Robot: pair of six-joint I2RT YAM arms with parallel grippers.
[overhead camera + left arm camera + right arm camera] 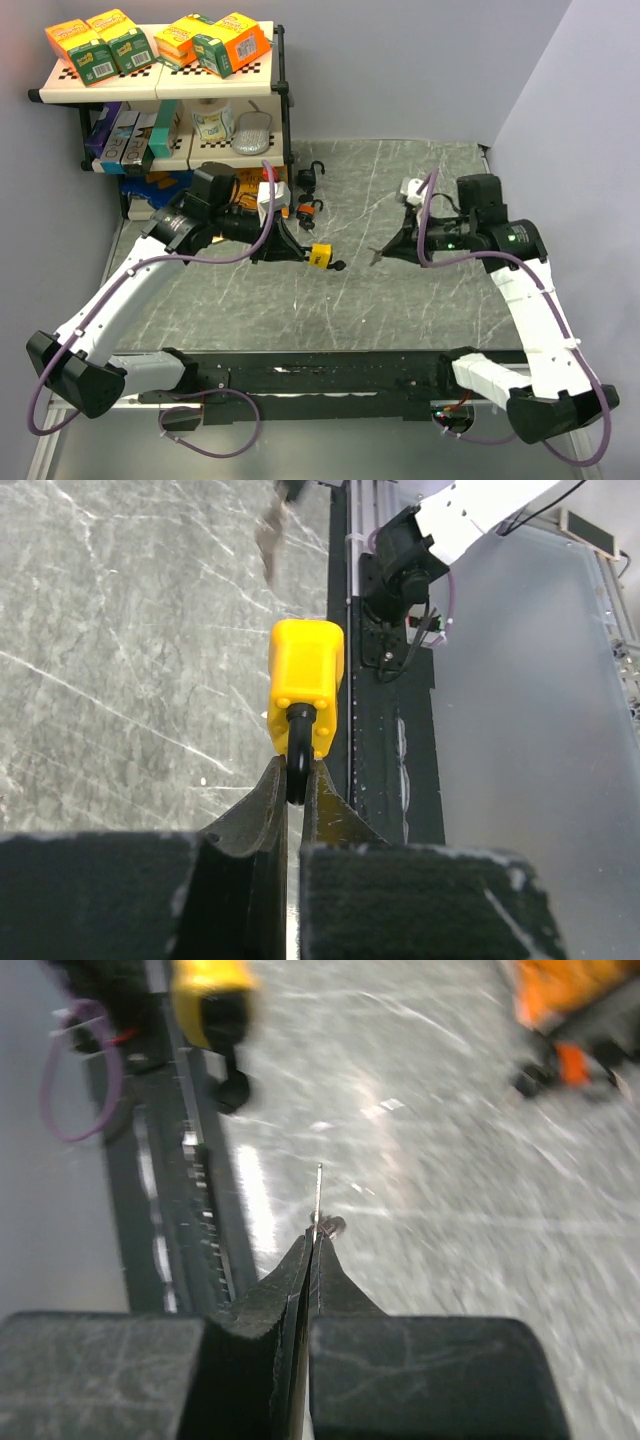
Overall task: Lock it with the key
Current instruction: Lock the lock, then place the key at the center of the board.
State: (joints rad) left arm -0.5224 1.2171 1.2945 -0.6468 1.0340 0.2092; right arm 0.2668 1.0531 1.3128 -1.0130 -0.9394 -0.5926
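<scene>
My right gripper is holding the key clear of the yellow padlock, so it should continue to go to the open marble at the back (437, 172) and let go of the key there.
My left gripper (294, 780) is shut on the black shackle of a yellow padlock (306, 685) and holds it above the marble table; the padlock also shows in the top view (321, 254) and in the right wrist view (212, 1000), blurred. My right gripper (316, 1235) is shut on a thin metal key (319, 1192), seen edge-on, its blade sticking out past the fingertips. In the top view the right gripper (381, 252) sits to the right of the padlock with a gap between them, the key pointing toward it.
Two other padlocks, one black (312, 178) and one orange (310, 211), lie on the table near a shelf rack (160, 90) with boxes at the back left. A white camera housing is part of the right arm. The black base rail (330, 375) runs along the near edge.
</scene>
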